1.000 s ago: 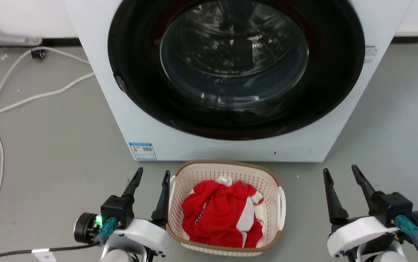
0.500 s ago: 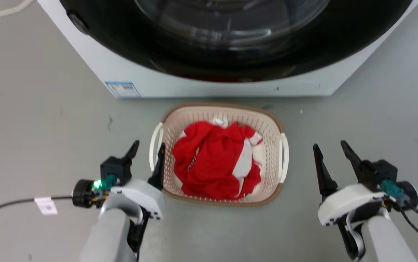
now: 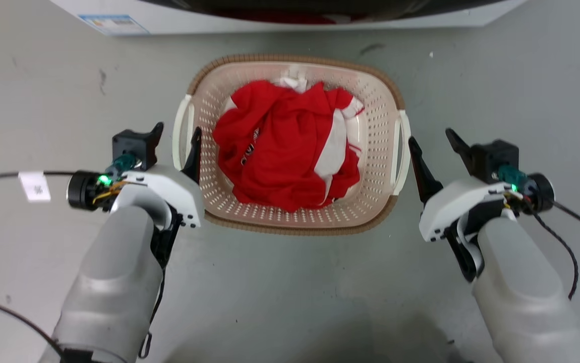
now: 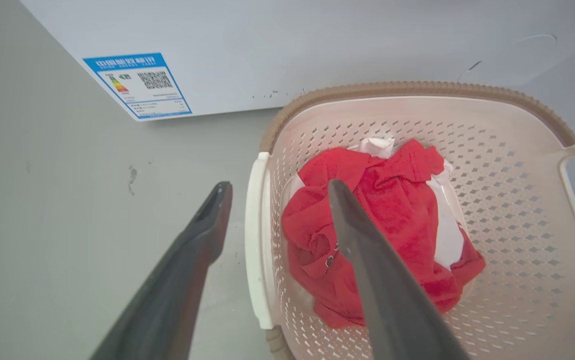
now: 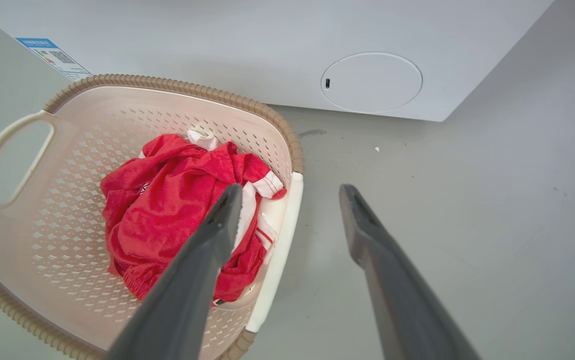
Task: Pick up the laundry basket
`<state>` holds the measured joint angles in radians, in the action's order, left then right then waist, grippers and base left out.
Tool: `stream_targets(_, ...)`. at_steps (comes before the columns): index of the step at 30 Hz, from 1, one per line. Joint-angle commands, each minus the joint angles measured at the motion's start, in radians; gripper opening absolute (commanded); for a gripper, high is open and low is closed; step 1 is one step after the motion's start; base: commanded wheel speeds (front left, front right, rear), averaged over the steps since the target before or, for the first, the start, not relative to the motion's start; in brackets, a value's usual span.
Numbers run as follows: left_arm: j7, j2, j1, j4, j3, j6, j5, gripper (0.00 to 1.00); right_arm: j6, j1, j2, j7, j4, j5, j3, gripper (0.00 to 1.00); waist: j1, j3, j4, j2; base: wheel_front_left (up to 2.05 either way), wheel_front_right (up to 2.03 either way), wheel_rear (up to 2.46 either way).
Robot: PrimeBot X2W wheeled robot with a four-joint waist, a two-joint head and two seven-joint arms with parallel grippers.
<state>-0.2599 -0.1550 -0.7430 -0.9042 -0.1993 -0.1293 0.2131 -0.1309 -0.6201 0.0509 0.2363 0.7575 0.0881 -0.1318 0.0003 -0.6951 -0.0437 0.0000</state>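
Observation:
The red and white garment [image 3: 288, 148] lies in a heap well below the laundry basket's rim [image 3: 297, 230]. It will stay in place and come along when I lift the laundry basket.
The laundry basket [image 3: 295, 59] stands on the grey floor in front of the washing machine, cream and perforated with a brown rim, and holds a red and white garment [image 3: 280, 146]. My left gripper [image 3: 178, 130] is open, one finger on each side of the white left handle [image 3: 179, 126]. In the left wrist view the left gripper [image 4: 278, 186] has that handle [image 4: 256, 240] between its fingers. My right gripper [image 3: 430, 136] is open at the right handle [image 3: 402, 146]. In the right wrist view the right gripper [image 5: 291, 190] frames that handle [image 5: 280, 235].
The white base of the washing machine [image 3: 270, 20] runs along the far side of the basket, with a blue label [image 4: 137, 85] at its lower left corner. Black cables with white tags [image 3: 33, 185] trail from both wrists over the bare grey floor.
The head camera has tilted down, so most of the machine's door has left the picture. Both grippers have come in beside the basket's handles; the right one has closed its gap to the right handle.

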Motion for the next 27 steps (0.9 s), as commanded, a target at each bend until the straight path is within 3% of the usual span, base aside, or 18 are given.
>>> stream_targets(1, 0.011, -0.013, -0.046, -0.033, -0.029, -0.001, 0.026, 1.0, 0.0, -0.055, -0.001, 0.004, 0.041, 0.006, -0.01, 1.0, -0.0003, -0.062, -0.006, 0.0, 0.0, 0.0, 0.0)
stream_targets(15, 0.149, -0.094, -0.236, -0.165, -0.255, 0.0, 0.265, 1.0, 0.0, -0.299, -0.001, -0.055, 0.341, 0.113, -0.133, 1.0, -0.0003, -0.195, 0.0, 0.0, 0.0, 0.0, 0.0)
stream_targets(26, 0.246, -0.125, -0.32, -0.193, -0.402, -0.001, 0.412, 1.0, 0.0, -0.403, -0.001, -0.122, 0.427, 0.237, -0.262, 1.0, -0.0003, -0.244, 0.0, 0.0, 0.0, 0.0, 0.0)
stream_targets(27, 0.257, -0.127, -0.327, -0.195, -0.412, 0.0, 0.424, 0.84, 0.0, -0.407, -0.001, -0.132, 0.429, 0.252, -0.274, 0.42, -0.0003, -0.245, -0.001, 0.0, 0.0, 0.0, 0.0)
